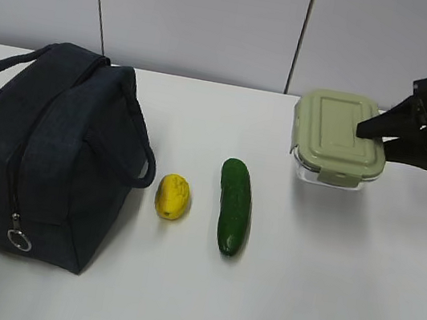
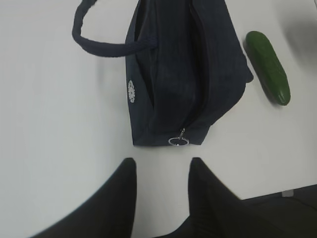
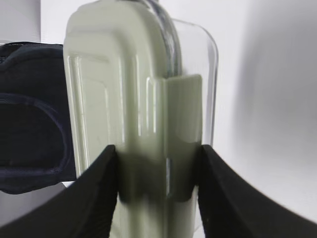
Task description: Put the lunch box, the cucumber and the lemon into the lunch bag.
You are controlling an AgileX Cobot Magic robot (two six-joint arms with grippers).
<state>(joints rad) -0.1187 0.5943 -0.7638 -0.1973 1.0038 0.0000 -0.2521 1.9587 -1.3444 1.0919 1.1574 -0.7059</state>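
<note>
The lunch bag's top edge point(image 1: 13, 81) by the loop handle is in line with my left gripper's open fingers, so that gripper should keep going toward that edge and close there.
The dark navy lunch bag point(image 1: 52, 151) stands at the left, and its zipper looks closed with the ring pull point(image 1: 19, 240) at the near end. The lemon point(image 1: 173, 196) and cucumber point(image 1: 234, 205) lie beside it on the table. The lunch box point(image 1: 339, 135), with its sage-green lid, is at the back right. My right gripper point(image 1: 368, 136) is shut on its right end; in the right wrist view point(image 3: 158, 153) the fingers press both sides of the box point(image 3: 129, 99). My left gripper point(image 2: 162, 163) is open and empty, high above the table.
The white table point(image 1: 320, 307) meets a grey panelled wall behind. The bag's loop handles point(image 2: 94, 42) spread out to its sides. The cucumber point(image 2: 268, 67) also shows in the left wrist view. The table's front edge point(image 2: 277, 194) is near my left gripper.
</note>
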